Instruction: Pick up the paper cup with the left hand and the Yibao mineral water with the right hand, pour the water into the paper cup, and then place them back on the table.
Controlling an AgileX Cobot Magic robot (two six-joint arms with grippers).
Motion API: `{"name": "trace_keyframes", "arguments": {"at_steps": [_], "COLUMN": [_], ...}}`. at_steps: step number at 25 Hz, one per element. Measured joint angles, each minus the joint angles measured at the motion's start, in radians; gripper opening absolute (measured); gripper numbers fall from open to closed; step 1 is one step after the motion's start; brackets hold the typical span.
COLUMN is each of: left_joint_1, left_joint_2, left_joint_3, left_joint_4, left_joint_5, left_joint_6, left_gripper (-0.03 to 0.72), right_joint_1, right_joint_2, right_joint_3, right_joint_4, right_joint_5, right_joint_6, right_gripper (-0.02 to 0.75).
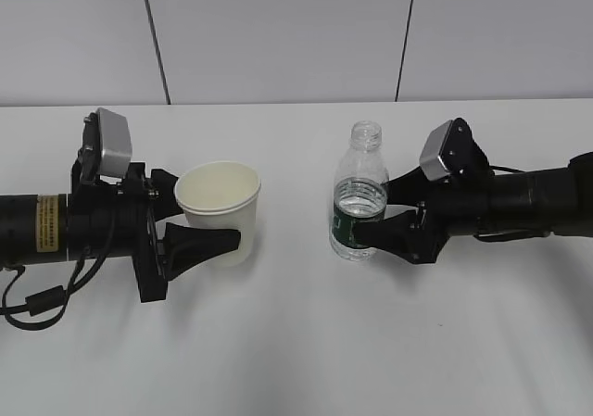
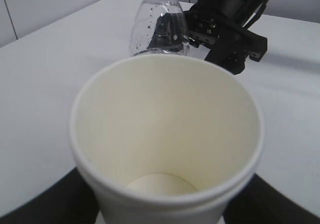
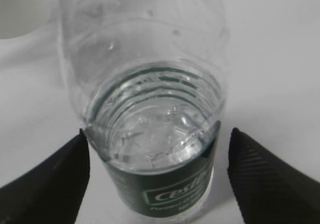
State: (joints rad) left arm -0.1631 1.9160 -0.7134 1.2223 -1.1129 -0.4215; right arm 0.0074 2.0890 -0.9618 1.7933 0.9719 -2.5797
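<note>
My gripper needs to tip the Yibao mineral water [image 1: 359, 194] steeply with the neck down, because the water line [image 1: 360, 188] is far below the bottle's opening and the water will stream out only then.
The white paper cup [image 1: 219, 210] is on the left, mouth up and slightly tilted, with my left gripper [image 1: 211, 218] shut on its sides. In the left wrist view the cup [image 2: 165, 134] fills the frame, its cream bottom shows, and a black finger [image 2: 45, 199] presses each flank. Whether its base touches the table [image 1: 296, 342] I cannot tell. The Yibao mineral water [image 1: 359, 203] stands upright and capless, part full. My right gripper [image 1: 371, 212] is open around its green label. In the right wrist view a gap shows between the bottle [image 3: 155, 134] and the right finger [image 3: 265, 179].
A pale wall with two dark vertical seams rises behind the table's far edge. The two arms lie low over the white tabletop, reaching in from the left and right sides. The right gripper [image 2: 225, 29] shows behind the bottle [image 2: 160, 29] in the left wrist view.
</note>
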Motion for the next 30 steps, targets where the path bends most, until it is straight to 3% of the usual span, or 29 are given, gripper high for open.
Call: {"name": "trace_keyframes", "arguments": {"at_steps": [30], "left_joint_1": [0.000], "left_joint_2": [0.000], "left_joint_3": [0.000], "left_joint_4": [0.000], "left_joint_5": [-0.003], "left_joint_6": [0.000], "left_gripper": [0.429], "right_joint_1": [0.046], "right_joint_2": [0.083], "right_joint_3": [-0.095], "right_joint_4": [0.000], "right_joint_5": [0.036], "right_joint_6": [-0.002], "right_gripper": [0.594]}}
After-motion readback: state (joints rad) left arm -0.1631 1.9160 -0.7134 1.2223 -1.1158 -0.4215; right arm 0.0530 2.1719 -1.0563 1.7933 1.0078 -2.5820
